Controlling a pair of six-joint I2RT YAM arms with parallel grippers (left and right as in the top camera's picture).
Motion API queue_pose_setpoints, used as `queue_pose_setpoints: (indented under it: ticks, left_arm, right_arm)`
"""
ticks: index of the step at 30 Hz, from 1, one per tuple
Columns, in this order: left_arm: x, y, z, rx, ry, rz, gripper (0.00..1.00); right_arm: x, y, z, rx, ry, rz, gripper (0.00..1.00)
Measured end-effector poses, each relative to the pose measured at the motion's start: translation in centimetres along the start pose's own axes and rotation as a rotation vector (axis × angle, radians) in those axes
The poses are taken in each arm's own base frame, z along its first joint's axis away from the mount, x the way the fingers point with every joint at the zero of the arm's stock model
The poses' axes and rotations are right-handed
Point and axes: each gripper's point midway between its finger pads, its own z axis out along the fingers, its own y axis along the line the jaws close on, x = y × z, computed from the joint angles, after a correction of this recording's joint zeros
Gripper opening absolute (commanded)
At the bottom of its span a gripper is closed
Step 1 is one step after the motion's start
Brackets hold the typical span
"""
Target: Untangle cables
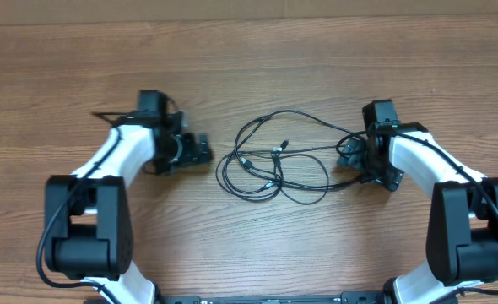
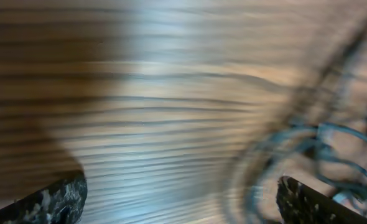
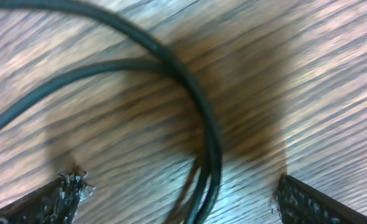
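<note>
The cables' loops point(image 1: 276, 162) are loose and crossed next to my open left gripper. My left gripper should therefore catch the looped end point(image 1: 220, 173) and pull it away from my right gripper.
The cables point(image 1: 274, 159) lie as a loose tangle of thin black loops with small silver plug tips on the wooden table point(image 1: 249, 67), between the two arms. My left gripper point(image 1: 205, 152) sits just left of the tangle. In the blurred left wrist view it point(image 2: 180, 202) is open over bare wood, with the cables point(image 2: 323, 146) ahead to the right. My right gripper point(image 1: 350, 157) is at the tangle's right end. In the right wrist view it point(image 3: 183, 202) is open, and a cable loop point(image 3: 209, 143) runs between its spread fingers point(image 3: 311, 202) without being clamped.
Both white-and-black arms reach in from the near edge, left point(image 1: 105, 169) and right point(image 1: 426, 156). A thicker black lead point(image 1: 105, 114) sticks out left of the left wrist. The table's far edge point(image 1: 249, 12) runs along the top.
</note>
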Motion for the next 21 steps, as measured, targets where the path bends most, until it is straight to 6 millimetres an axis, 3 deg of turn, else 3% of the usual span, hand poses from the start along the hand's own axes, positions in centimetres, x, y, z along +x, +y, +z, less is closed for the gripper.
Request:
queue_pose_setpoints:
  ticks: [4, 7, 13, 21]
  left_arm:
    - [0.8, -3.7, 1.2, 0.038, 0.012, 0.118, 1.00]
    - [1.4, -4.7, 1.8, 0.007, 0.022, 0.143, 1.00]
    - [2.5, -4.2, 2.3, -0.163, 0.026, 0.149, 0.92]
    - [3.5, -2.8, 2.6, -0.349, 0.024, 0.162, 0.91]
  right_arm:
    - [0.2, 0.3, 0.0, -0.003, -0.001, -0.014, 0.99]
    - [0.2, 0.3, 0.0, -0.003, -0.001, -0.015, 0.99]
    - [0.2, 0.3, 0.0, -0.003, -0.001, -0.015, 0.99]
    - [0.2, 0.3, 0.0, -0.003, -0.002, -0.015, 1.00]
